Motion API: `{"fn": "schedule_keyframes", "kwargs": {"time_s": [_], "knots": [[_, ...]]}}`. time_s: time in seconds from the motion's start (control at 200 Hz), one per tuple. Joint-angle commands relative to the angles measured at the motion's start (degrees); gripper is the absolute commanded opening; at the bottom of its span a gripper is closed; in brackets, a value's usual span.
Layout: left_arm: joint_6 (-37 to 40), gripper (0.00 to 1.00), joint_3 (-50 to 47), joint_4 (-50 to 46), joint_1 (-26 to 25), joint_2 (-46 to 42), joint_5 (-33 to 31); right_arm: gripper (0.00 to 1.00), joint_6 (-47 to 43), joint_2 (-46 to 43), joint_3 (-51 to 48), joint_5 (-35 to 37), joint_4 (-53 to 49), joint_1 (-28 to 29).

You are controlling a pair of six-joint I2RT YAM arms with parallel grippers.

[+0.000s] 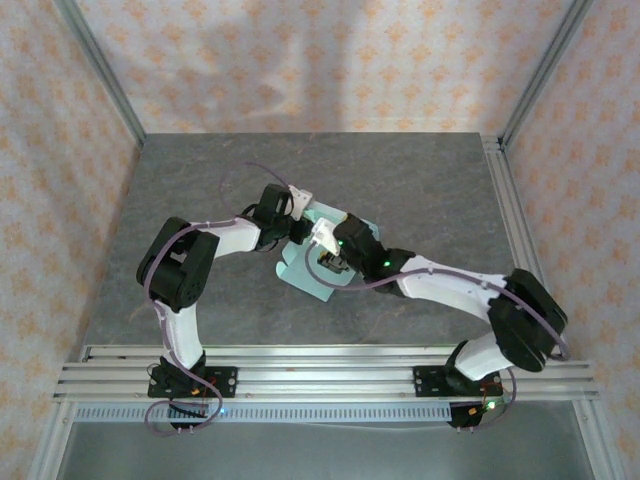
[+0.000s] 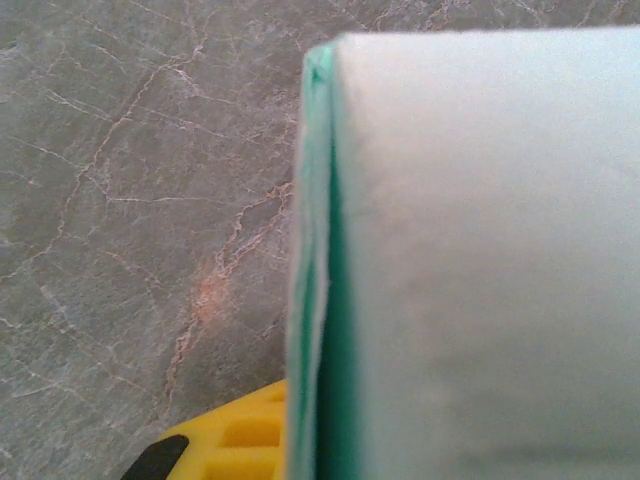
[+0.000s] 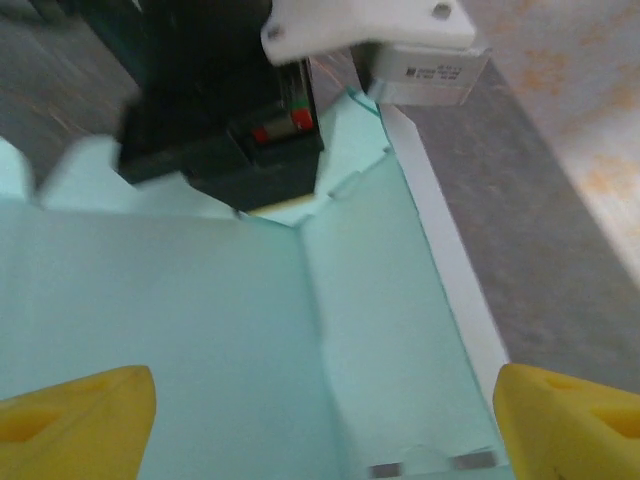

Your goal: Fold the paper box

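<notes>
The paper box (image 1: pixel 302 272) lies crooked under my right gripper, so next my right gripper backs clear past the box's loose end while my left gripper turns the box square.
The paper box (image 1: pixel 298 272) is a pale mint card sheet, partly folded, lying mid-table under both grippers. My left gripper (image 1: pixel 299 230) holds its far edge. In the left wrist view the doubled card edge (image 2: pixel 318 300) runs upright right beside one yellow finger (image 2: pixel 235 435), and the other finger is hidden behind the card panel (image 2: pixel 480 260). My right gripper (image 3: pixel 325 415) is open, its yellow fingertips (image 3: pixel 80 405) wide apart over the card's inner crease (image 3: pixel 315 300), with nothing between them. The left gripper's black body (image 3: pixel 215 120) sits at the card's far edge.
The card rests on a grey marbled table (image 1: pixel 200 190). Metal frame posts and patterned walls close in the sides and back. An aluminium rail (image 1: pixel 320 370) carries both arm bases along the near edge. A white strip (image 3: pixel 440 240) runs along the card's far side.
</notes>
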Motion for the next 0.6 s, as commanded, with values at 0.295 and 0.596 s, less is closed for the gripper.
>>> {"fn": "schedule_keyframes", "kwargs": {"time_s": [0.295, 0.596], "knots": [[2.9, 0.07, -4.1, 4.9, -4.6, -4.0, -7.7, 0.81, 41.0, -12.6, -4.4, -23.5, 8.7, -15.8], [2.7, 0.09, -7.9, 12.4, -7.2, -4.4, -10.8, 0.7, 57.2, -1.5, 2.7, -33.6, -2.0, -29.6]]}}
